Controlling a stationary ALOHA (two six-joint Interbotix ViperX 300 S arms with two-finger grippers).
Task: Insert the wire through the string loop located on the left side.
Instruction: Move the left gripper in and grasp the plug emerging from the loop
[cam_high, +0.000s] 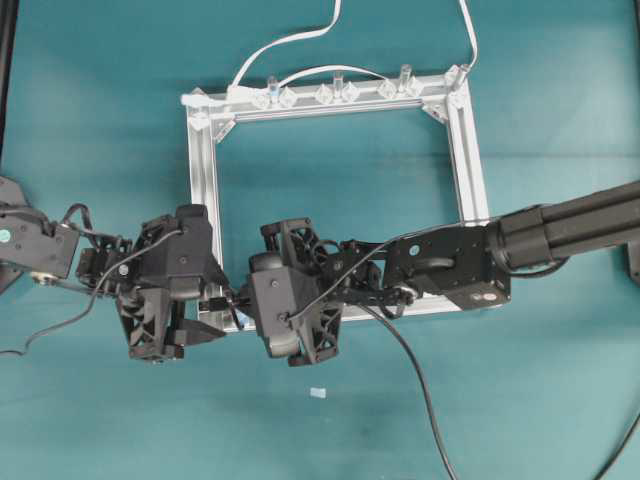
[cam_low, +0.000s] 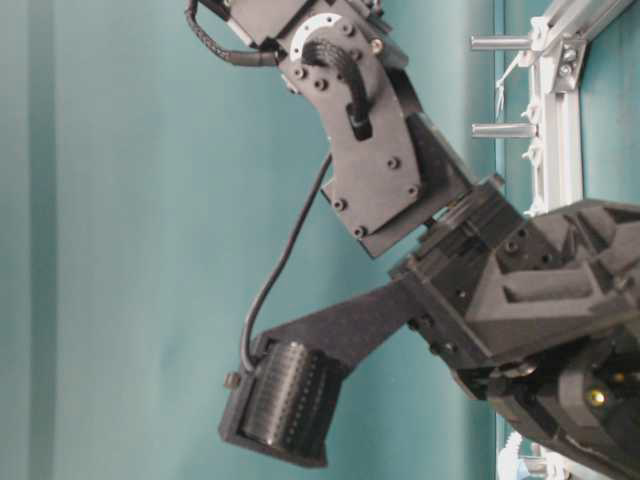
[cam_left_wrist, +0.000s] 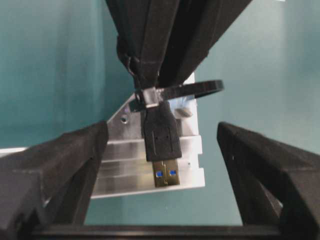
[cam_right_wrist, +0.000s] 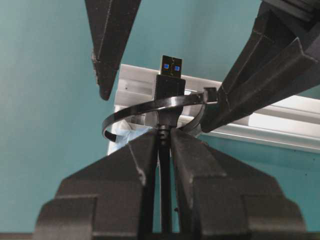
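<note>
I expect the wire to slide through the cable-tie loop (cam_left_wrist: 202, 88) and leave the loop at the frame when I pull, because the loop is wider than the black plug (cam_left_wrist: 162, 136).
The wire's black plug (cam_left_wrist: 162, 142), with its metal tip showing blue inserts, points toward my left wrist camera. It has come through the cable-tie loop (cam_left_wrist: 197, 89), a thin dark band standing off the silver frame (cam_left_wrist: 125, 165). My left gripper (cam_left_wrist: 162, 150) is open, its fingers (cam_left_wrist: 75, 160) wide on either side of the plug and touching nothing. In the right wrist view my right gripper (cam_right_wrist: 163, 135) is shut on the wire just behind the plug (cam_right_wrist: 170, 80), and the loop (cam_right_wrist: 135, 111) circles the plug's base. From overhead both grippers meet at the frame's lower left corner (cam_high: 228, 305).
The square silver frame (cam_high: 465, 150) lies on the teal table, with clear clips and white cables (cam_high: 290, 40) along its far bar. The wire (cam_high: 410, 370) trails from the right gripper toward the front edge. A small pale scrap (cam_high: 318, 392) lies in front.
</note>
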